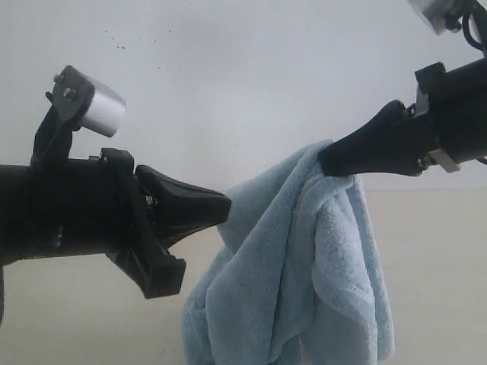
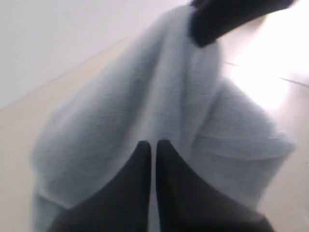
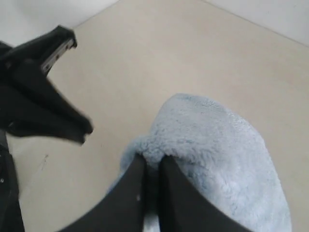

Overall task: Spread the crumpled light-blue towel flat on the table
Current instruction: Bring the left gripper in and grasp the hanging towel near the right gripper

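My left gripper's closed fingers are still short of the towel (image 1: pixel 237 207), so my left gripper should open, move in and grab the bunched fold (image 1: pixel 323 201) below my right gripper.
The light-blue towel (image 1: pixel 304 258) hangs in crumpled folds above the beige table (image 1: pixel 434 251). My right gripper (image 1: pixel 326 161) is shut on the towel's top fold and holds it up; in the right wrist view the fluffy cloth (image 3: pixel 217 140) bulges out from between its tips (image 3: pixel 152 158). My left gripper (image 1: pixel 227 207) comes in from the left with its tips shut, still short of the towel. In the left wrist view the fingers (image 2: pixel 153 144) are pressed together in front of the cloth (image 2: pixel 120 111), with only a thin pale strip between them. The towel's lower end is cut off by the frame.
The white wall (image 1: pixel 243 68) rises behind the table. The left arm's black body (image 1: pixel 68 205) fills the left of the exterior view. The right arm (image 1: pixel 456 106) enters from the upper right. Bare table (image 3: pixel 145 63) lies under and around the towel.
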Controlling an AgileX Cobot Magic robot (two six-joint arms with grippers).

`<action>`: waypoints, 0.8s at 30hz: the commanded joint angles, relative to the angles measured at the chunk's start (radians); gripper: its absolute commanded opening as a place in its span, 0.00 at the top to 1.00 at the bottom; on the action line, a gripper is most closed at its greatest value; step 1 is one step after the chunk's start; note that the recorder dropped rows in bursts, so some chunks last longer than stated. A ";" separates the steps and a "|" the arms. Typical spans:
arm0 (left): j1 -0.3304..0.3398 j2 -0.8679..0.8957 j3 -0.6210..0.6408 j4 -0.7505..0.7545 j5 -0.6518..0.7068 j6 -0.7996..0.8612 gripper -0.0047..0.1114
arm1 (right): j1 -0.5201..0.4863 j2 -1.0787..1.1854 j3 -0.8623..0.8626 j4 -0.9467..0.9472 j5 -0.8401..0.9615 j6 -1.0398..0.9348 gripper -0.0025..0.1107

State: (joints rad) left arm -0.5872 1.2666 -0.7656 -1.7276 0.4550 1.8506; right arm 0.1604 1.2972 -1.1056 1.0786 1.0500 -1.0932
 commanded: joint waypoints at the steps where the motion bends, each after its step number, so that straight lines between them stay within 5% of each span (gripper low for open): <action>1: -0.005 -0.002 -0.005 0.017 0.130 -0.070 0.93 | 0.000 -0.009 -0.003 0.133 -0.033 -0.018 0.93; 14: -0.005 -0.002 -0.005 -0.010 0.174 -0.065 0.92 | 0.160 -0.009 -0.003 0.167 -0.098 -0.066 0.93; 24: -0.005 0.014 -0.005 -0.017 0.094 -0.051 0.56 | 0.163 -0.009 -0.003 0.172 -0.101 -0.030 0.93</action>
State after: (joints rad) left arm -0.5872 1.2697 -0.7656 -1.7277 0.5586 1.7932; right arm 0.3196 1.2972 -1.1056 1.2264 0.9492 -1.1329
